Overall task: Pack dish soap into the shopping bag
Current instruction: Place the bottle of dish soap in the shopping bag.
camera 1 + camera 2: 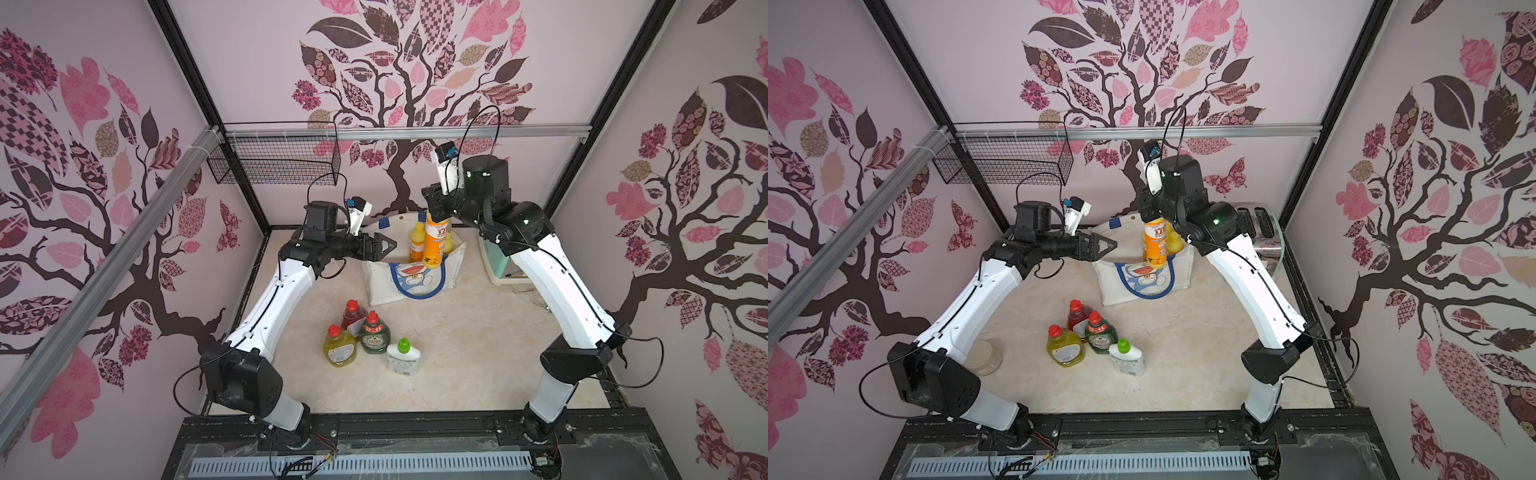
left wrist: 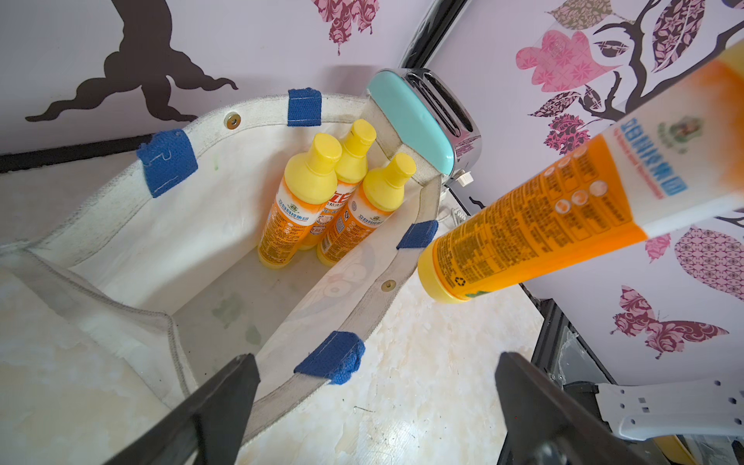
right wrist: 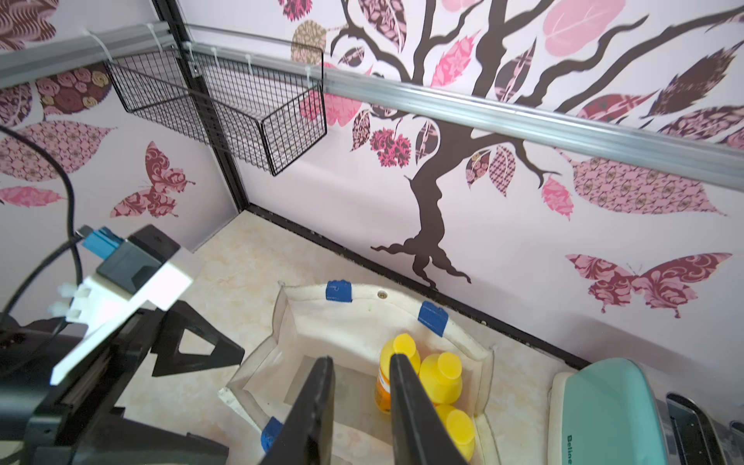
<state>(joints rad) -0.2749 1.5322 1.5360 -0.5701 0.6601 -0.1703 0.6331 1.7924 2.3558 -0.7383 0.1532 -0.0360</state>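
The orange bottle's base [image 1: 432, 262] is hanging over the bag's front rim, so the robot's right gripper should move the bottle inward and then lower it onto the bag's free bottom beside the others [image 2: 298, 277].
A tall orange dish soap bottle [image 1: 433, 245] [image 1: 1154, 245] [image 2: 539, 225] hangs upright over the front right of the shopping bag [image 1: 415, 291] [image 1: 1144, 289], its base just above the rim. My right gripper [image 1: 434, 214] [image 3: 361, 358] is shut on its top; the bottle does not show in the right wrist view. Three orange bottles with yellow caps [image 2: 310, 197] [image 3: 439, 374] stand inside the bag at its right end. My left gripper [image 1: 386, 245] [image 2: 378, 362] is open and empty at the bag's left rim [image 2: 120, 189]. Yellow-green [image 1: 340, 347], red [image 1: 353, 313], dark green [image 1: 374, 336] and white [image 1: 403, 357] bottles stand on the table.
A mint-and-steel toaster [image 1: 496, 257] [image 2: 414, 116] [image 3: 604, 410] stands right beside the bag's right end. A black wire basket [image 1: 274, 162] hangs on the back rail at the left. A pale round tub [image 1: 984, 357] sits under my left arm.
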